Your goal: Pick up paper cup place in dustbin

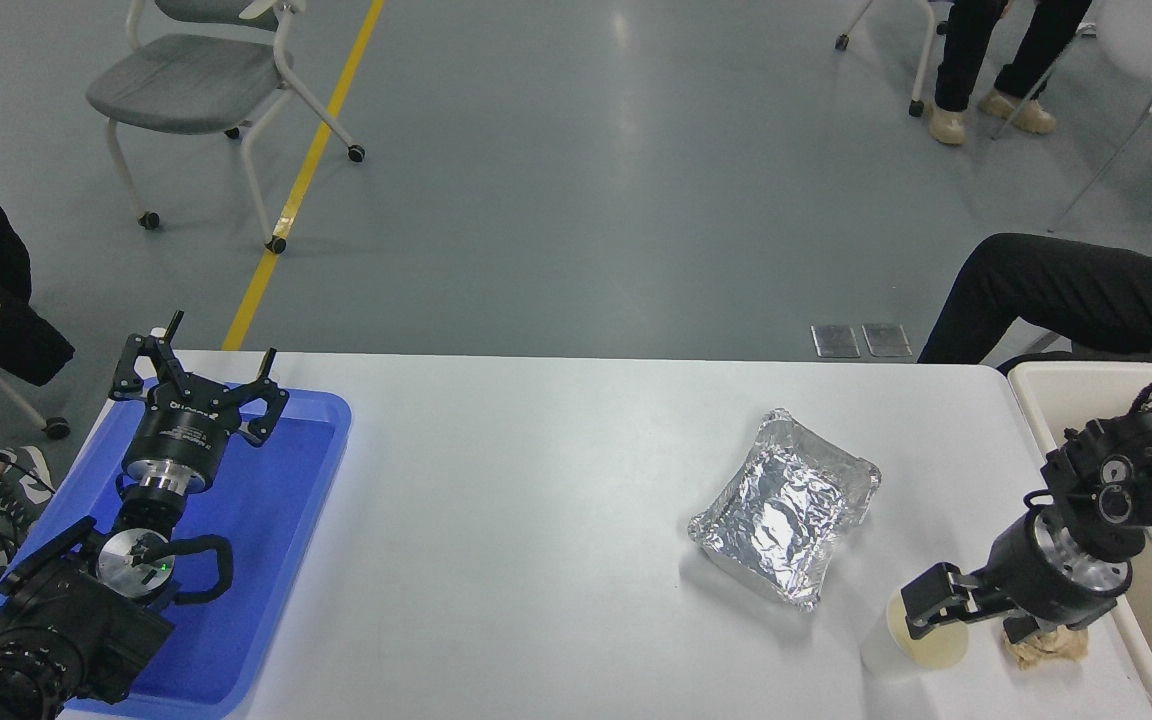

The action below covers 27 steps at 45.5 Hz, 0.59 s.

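I expect the paper cup to come up empty and tilt when I lift it, since only a plain cream inside point(939, 647) shows through its opening.
The paper cup point(898, 652) stands upright near the table's front right, white with a cream inside. My right gripper point(976, 618) is low over it and open. One finger point(931, 605) covers the far right part of the cup's rim; the other sits to the right, over the brown paper wad. The cream-beige dustbin point(1034, 380) stands just off the table's right edge, partly hidden by my right arm. My left gripper point(198, 372) is parked open over the blue tray at the lower left.
A crinkled silver foil container point(786, 505) lies just left of and behind the cup. A crumpled brown paper wad point(1048, 650) lies right of the cup, mostly under my gripper. A blue tray point(276, 560) sits at the table's left. A seated person's leg point(1056, 290) is beyond the far right corner.
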Each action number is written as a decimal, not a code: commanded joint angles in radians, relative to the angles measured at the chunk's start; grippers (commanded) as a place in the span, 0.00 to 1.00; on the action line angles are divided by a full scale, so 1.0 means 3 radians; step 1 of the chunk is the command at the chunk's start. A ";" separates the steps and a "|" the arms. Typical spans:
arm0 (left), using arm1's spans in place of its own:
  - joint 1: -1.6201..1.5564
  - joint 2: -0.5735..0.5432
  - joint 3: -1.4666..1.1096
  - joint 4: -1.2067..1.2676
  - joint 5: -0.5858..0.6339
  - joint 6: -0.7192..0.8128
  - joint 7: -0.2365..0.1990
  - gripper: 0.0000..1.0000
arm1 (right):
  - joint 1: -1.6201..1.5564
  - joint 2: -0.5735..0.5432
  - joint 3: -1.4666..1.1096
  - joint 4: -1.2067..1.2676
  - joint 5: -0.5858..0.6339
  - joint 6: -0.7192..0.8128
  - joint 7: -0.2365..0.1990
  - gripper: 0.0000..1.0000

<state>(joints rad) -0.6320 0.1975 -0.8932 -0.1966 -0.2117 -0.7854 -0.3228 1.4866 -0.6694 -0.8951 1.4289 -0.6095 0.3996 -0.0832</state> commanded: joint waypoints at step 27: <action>0.0000 -0.0004 0.0002 -0.0004 0.0000 0.0000 0.0002 1.00 | -0.0578 0.0155 0.0289 -0.0493 -0.0223 -0.0141 0.0073 0.22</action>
<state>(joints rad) -0.6320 0.1966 -0.8928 -0.1973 -0.2117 -0.7854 -0.3235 1.3323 -0.6376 -0.8175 1.3032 -0.6504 0.3603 -0.0686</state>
